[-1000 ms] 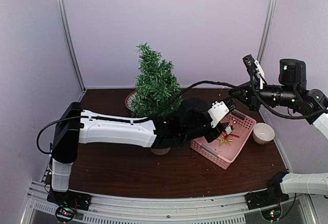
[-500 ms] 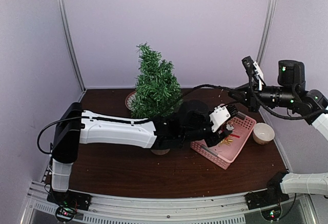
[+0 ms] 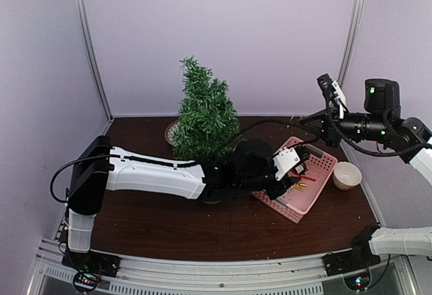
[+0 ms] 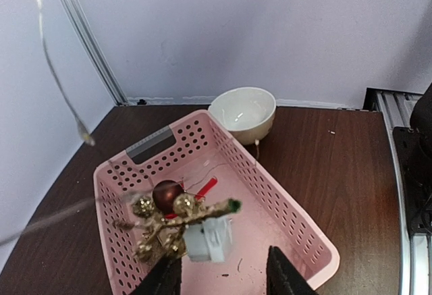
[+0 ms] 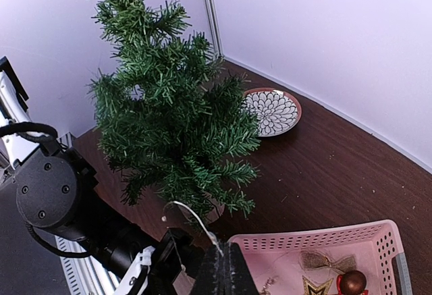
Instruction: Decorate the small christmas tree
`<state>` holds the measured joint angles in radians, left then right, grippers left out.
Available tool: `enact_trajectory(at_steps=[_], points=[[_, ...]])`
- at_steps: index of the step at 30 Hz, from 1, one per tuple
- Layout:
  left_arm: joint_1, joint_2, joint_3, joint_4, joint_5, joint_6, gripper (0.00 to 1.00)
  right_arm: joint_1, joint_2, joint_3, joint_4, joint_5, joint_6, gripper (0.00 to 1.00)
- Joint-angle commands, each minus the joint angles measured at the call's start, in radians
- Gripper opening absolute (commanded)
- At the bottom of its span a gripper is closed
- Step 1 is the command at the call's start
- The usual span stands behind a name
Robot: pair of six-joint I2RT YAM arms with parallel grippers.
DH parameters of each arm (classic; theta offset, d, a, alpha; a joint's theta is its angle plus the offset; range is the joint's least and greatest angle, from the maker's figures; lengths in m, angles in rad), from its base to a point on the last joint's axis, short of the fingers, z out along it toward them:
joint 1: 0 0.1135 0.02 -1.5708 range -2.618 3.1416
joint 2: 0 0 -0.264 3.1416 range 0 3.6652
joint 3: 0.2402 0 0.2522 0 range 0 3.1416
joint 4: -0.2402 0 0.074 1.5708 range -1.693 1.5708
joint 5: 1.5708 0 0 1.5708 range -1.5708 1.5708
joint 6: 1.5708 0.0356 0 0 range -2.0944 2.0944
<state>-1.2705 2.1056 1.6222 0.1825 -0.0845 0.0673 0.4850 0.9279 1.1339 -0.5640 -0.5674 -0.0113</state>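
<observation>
I should close my left gripper's open fingers squarely on the grey box (image 4: 209, 239) while my right gripper holds the wire, because the gold glitter sprig (image 4: 179, 222) slants past the ends of those fingers.
The small christmas tree (image 3: 204, 116) stands at the back centre, with no ornament showing on its green branches (image 5: 169, 119). My left gripper (image 3: 297, 173) hangs low over the pink basket (image 3: 317, 180), jaws open (image 4: 221, 269) with nothing pinched. Just beyond its fingertips a small grey box (image 4: 209, 239) and a gold glitter sprig (image 4: 192, 215) hang in the air above the basket, and in the basket lies a dark red ball (image 4: 167, 194). My right gripper (image 3: 316, 121) is held high above the basket's far end, shut (image 5: 219, 249) on a thin light wire (image 5: 192, 217) that arcs toward the tree.
A white bowl (image 3: 347, 175) stands right of the basket. A patterned plate (image 5: 271, 111) lies behind the tree to its left. My left arm (image 3: 155, 173) stretches across the table in front of the tree's wooden base (image 3: 211, 199). A gold star (image 5: 314, 287) lies in the basket.
My left gripper has sunk lower into the basket, covering the gold star in the top view. The right gripper has shifted slightly left, still pinching the wire.
</observation>
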Motion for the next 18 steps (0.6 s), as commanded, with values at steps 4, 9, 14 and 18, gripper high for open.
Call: enact_trajectory(at_steps=[4, 9, 14, 18], points=[[-0.003, -0.037, -0.009, 0.104, -0.045, -0.01, 0.36, 0.004, -0.015, -0.006, 0.015, 0.017, 0.008, 0.0], [-0.003, -0.029, 0.003, 0.113, -0.034, -0.017, 0.6, 0.004, -0.015, -0.009, 0.013, 0.017, 0.008, 0.0], [-0.002, -0.018, 0.011, 0.117, -0.041, -0.035, 0.66, 0.004, -0.017, -0.006, 0.019, 0.018, 0.011, 0.0], [-0.002, -0.006, 0.021, 0.115, -0.049, -0.034, 0.58, 0.004, -0.02, -0.005, 0.019, 0.014, 0.011, 0.0]])
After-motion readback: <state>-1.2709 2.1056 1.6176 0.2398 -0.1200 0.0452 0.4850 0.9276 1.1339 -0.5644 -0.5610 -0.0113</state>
